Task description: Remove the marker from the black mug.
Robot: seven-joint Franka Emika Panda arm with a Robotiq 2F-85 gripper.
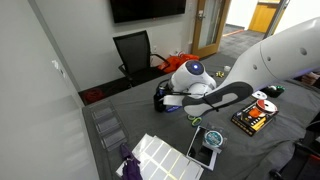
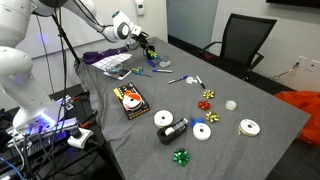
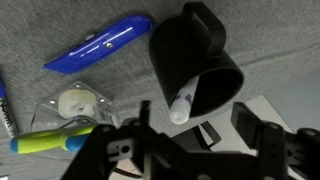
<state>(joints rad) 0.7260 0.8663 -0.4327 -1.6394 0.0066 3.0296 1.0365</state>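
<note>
I should lower my open gripper a little and close its fingers around the marker (image 3: 185,98) before I lift it out of the black mug, because the marker's white end (image 3: 180,108) sticks out of the mug between the fingers.
In the wrist view the black mug (image 3: 195,65) stands upright on the grey cloth, handle at the top of the view, mouth towards the camera. A marker (image 3: 180,104) with a white cap sticks out of its mouth. My gripper (image 3: 197,128) is open, its two black fingers apart just in front of the mug's mouth, and the marker's tip is near the left finger without touching it. In both exterior views the gripper (image 1: 163,98) (image 2: 145,43) hangs low over the table and I can make out the mug close to it.
A blue utility knife (image 3: 100,42), a clear blister pack (image 3: 75,103) and a green-and-blue-handled pair of scissors (image 3: 50,141) lie beside the mug. Further off are an orange-and-black box (image 2: 128,100), tape rolls (image 2: 200,131), gift bows (image 2: 207,96), a round clear-lidded container (image 1: 208,140) and white sheets (image 1: 160,155).
</note>
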